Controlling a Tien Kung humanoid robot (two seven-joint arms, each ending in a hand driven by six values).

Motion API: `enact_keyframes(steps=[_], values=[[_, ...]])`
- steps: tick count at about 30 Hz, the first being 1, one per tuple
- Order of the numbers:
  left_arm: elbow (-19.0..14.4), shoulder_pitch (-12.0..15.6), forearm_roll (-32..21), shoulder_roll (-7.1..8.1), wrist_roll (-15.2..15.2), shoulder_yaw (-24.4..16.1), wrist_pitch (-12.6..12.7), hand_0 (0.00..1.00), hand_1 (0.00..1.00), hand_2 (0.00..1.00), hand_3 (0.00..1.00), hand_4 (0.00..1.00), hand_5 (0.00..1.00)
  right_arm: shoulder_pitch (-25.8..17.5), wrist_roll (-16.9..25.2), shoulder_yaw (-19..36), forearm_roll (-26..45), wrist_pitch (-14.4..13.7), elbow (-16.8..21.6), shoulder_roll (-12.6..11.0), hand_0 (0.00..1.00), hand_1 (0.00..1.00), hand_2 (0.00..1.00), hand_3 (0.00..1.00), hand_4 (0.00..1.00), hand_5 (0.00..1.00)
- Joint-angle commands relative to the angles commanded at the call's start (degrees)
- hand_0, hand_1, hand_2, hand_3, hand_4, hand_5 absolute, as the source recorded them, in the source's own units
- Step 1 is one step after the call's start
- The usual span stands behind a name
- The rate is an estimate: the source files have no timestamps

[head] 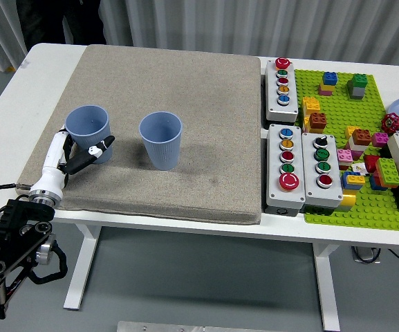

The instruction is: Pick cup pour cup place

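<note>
The cup (pixel 90 136) by the robot's left gripper shows only plain blue sides (pixel 87 120) inside, but clear water is hard to see there, so the robot should expect a thin clear stream to run out when it tips the cup over the other one.
Two blue ribbed cups stand upright on the grey mat (pixel 206 83). The left cup (pixel 89 129) is near the mat's left edge; the second cup (pixel 161 140) stands to its right. My left hand (pixel 81 153) reaches in from the lower left with fingers spread around the lower front of the left cup, close to it or just touching; it has no closed hold. The right arm is out of view.
Grey button boxes (pixel 282 84) (pixel 286 167) (pixel 323 171) line the mat's right side. A green baseplate (pixel 382 207) with several coloured bricks lies at the right. A person in dark clothing (pixel 61 21) stands at the far left edge.
</note>
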Motion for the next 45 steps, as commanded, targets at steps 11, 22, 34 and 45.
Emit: enact_keyframes(steps=[11, 22, 34, 45], values=[[0.3, -0.4, -0.6, -0.19, -0.2, 0.3, 0.5, 0.983, 0.930, 0.998, 0.956, 0.972, 0.436, 0.1, -0.1, 0.2, -0.2, 0.1, 0.0, 0.0, 0.701, 0.628, 0.559, 0.562, 0.002, 0.022], [0.1, -0.2, 0.9, -0.53, -0.5, 1.1, 4.3, 0.807, 0.749, 0.908, 0.801, 0.884, 0.345, 0.1, -0.1, 0.2, -0.3, 0.2, 0.0, 0.0, 0.701, 0.628, 0.559, 0.562, 0.002, 0.020], [0.0, -0.1, -1.7, -0.98, -2.4, 2.8, 9.0, 0.627, 0.606, 0.773, 0.615, 0.765, 0.219, 0.1, -0.2, 0.2, -0.5, 0.2, 0.0, 0.0, 0.701, 0.628, 0.560, 0.561, 0.002, 0.019], [-3.4, 1.0, -0.3, -1.10, -2.8, 2.8, 11.7, 0.533, 0.557, 0.698, 0.581, 0.691, 0.156, -0.2, -0.2, 0.2, -0.6, 0.2, 0.0, 0.0, 0.701, 0.628, 0.559, 0.562, 0.002, 0.017]])
